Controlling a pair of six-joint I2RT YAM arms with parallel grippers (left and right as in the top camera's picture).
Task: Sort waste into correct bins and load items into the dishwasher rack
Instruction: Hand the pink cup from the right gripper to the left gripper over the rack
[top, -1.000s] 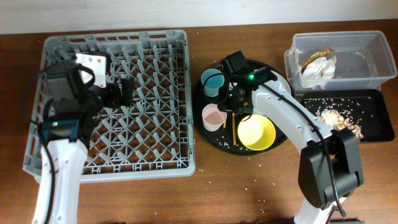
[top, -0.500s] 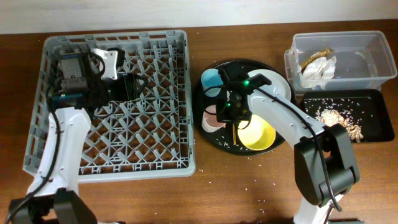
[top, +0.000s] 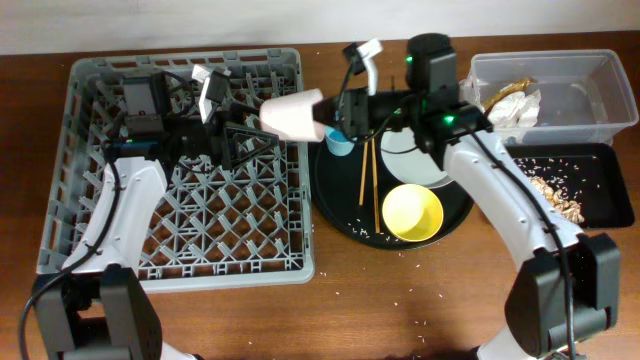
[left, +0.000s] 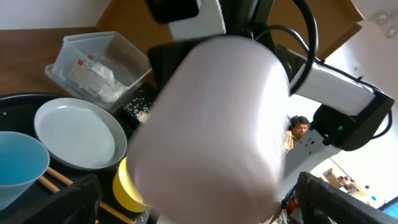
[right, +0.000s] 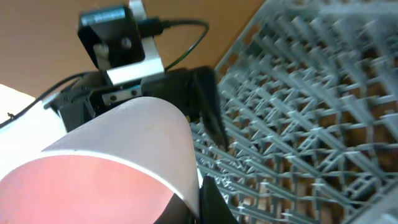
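Observation:
The pink cup's rim (top: 318, 108) is in my right gripper and has to face down in the rack, so my left gripper should take hold of the cup's base (top: 269, 116).
My right gripper (top: 336, 116) is shut on the rim of the pink cup (top: 292, 115) and holds it on its side in the air above the right edge of the dishwasher rack (top: 90, 230). The right wrist view shows the cup (right: 124, 155) against the finger (right: 208, 199). My left gripper (top: 245, 140) is open, with the cup's base (left: 211, 118) between its fingers (left: 205, 205). The blue cup (top: 341, 143), chopsticks (top: 368, 185), yellow bowl (top: 413, 212) and plate (top: 415, 160) stay on the round black tray (top: 335, 205).
The clear tub (top: 600, 70) at the back right holds the napkin and wrapper (top: 512, 108). The flat black tray (top: 600, 160) below it holds food chunks (top: 555, 195) and rice. Rice grains are scattered on the table in front.
My right gripper lifted the pink cup off the round tray and carried it left to the rack's edge. My left gripper moved right to meet it.

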